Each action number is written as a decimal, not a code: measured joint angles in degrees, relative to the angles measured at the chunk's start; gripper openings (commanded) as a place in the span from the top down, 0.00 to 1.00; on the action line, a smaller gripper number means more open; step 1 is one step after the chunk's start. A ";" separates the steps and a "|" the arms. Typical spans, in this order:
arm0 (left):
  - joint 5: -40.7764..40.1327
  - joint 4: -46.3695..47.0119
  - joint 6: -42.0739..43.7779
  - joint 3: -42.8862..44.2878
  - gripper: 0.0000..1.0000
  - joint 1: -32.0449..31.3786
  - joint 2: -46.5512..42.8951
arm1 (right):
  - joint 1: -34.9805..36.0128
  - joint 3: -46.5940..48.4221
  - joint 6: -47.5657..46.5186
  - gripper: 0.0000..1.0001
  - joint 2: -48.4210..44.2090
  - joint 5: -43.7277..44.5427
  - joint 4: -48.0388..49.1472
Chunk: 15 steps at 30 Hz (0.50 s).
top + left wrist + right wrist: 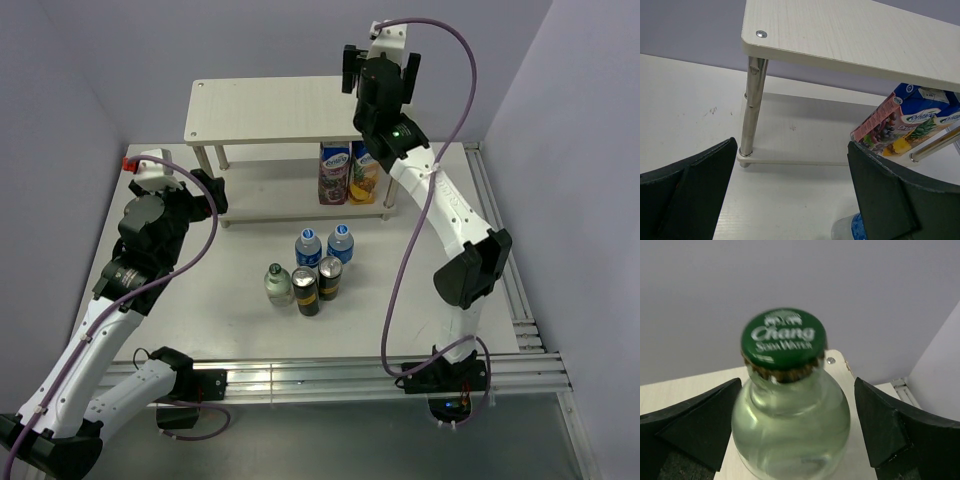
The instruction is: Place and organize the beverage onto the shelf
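I keep moving my right gripper toward the second glass bottle (279,288) and close the gripper around its green cap (275,268), because the bottle is upright and the cap is clear of the dark cans.
My right gripper (380,72) hovers over the right end of the shelf's top board (270,105). In the right wrist view it (798,390) is open around a clear glass bottle with a green cap (785,337), which stands on the board (685,387); there is a small gap at the right finger. My left gripper (215,192) is open and empty, high in front of the shelf's left leg (752,105). On the table stand two blue-labelled water bottles (308,247) (341,243), a second glass bottle (278,284) and two dark cans (305,291) (329,278).
Two juice cartons (335,172) (363,172) stand on the right of the lower board, also seen in the left wrist view (900,125). A water bottle's lower end (847,231) shows beside my left gripper's right finger. Walls close in on three sides.
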 measured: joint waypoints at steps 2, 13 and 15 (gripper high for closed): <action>-0.07 0.00 0.26 0.00 0.01 0.00 0.02 | 0.24 -2.10 0.26 0.00 -1.40 0.61 0.02; -0.50 0.00 0.37 0.00 0.01 0.00 0.02 | 2.95 -14.64 3.74 0.00 -14.99 0.96 0.15; -0.52 0.00 0.37 0.00 0.01 0.00 0.02 | 3.28 -17.09 4.61 0.00 -17.66 0.44 0.33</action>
